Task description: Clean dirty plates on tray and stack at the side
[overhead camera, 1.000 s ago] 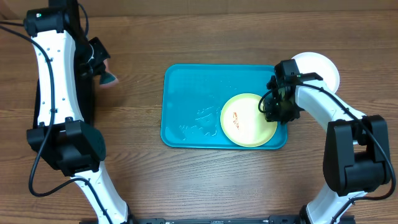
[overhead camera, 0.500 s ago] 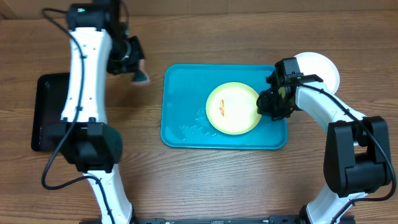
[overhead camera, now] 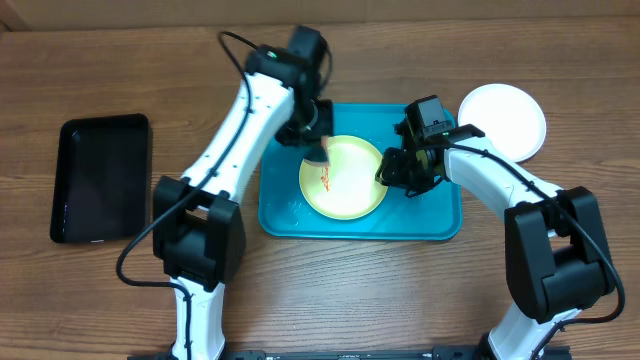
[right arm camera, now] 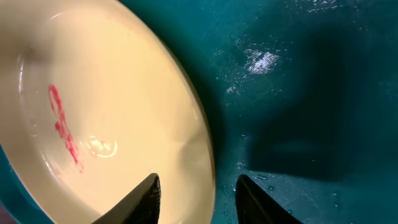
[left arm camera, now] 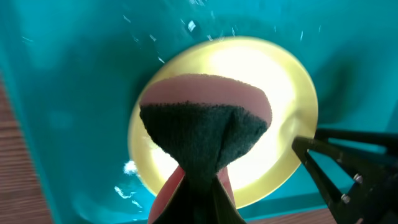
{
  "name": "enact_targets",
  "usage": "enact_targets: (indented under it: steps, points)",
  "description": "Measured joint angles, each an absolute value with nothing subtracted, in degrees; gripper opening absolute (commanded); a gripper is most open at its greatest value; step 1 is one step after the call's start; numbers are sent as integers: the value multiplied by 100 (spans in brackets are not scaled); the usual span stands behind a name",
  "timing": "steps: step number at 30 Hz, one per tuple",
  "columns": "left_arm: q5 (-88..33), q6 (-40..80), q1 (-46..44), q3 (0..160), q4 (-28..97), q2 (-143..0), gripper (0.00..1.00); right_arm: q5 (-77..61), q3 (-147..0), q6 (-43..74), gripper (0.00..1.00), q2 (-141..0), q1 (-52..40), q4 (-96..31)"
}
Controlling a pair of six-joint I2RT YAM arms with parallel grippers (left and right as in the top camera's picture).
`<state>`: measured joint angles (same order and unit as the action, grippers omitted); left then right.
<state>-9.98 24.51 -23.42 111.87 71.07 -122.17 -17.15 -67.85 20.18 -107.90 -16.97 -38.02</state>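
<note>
The plate is loose under the sponge, so I need to close my right gripper on the plate's rim and keep it still before my left gripper scrubs the red smear.
A yellow-green plate with a red smear lies in the middle of the turquoise tray. My left gripper is shut on a pink sponge with a dark green scrub face, held just over the plate's left part. My right gripper stands open astride the plate's right rim, one finger over the plate and the other over the wet tray. In the overhead view that gripper sits at the plate's right edge. A white plate rests on the table, right of the tray.
A smaller black tray lies on the wooden table at the far left. Water droplets and streaks cover the turquoise tray's floor. The right gripper's fingers show at the lower right of the left wrist view.
The left arm has swung from the far left over the tray, bringing the sponge above the plate. The plate has slid left across the tray with the right gripper, whose jaws have parted.
</note>
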Motion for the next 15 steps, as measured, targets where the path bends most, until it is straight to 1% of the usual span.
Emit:
enact_targets:
  steps: [2,4,6,8,11,15]
  points:
    - [-1013,2526,-2440,11041,7035,-12217,4,-1599,-6785,2060,41,-10790,-1699,-3785]
    - [-1017,2604,-2480,10934,6978,-12217,4,-1479,-6785,2082,39,-10790,-1691,-3726]
    - [-1028,2707,-2477,10833,6919,-12217,4,-1382,-6785,2099,32,-10790,-1686,-3636]
    - [-1031,2770,-2471,10735,6855,-12217,4,-1304,-6785,2112,22,-10790,-1686,-3540]
    - [-1031,2858,-2471,10630,6812,-12217,4,-1251,-6785,2117,19,-10790,-1686,-3507]
    - [-1098,2893,-2477,10597,6689,-12217,4,-1240,-6785,2117,19,-10790,-1688,-3507]
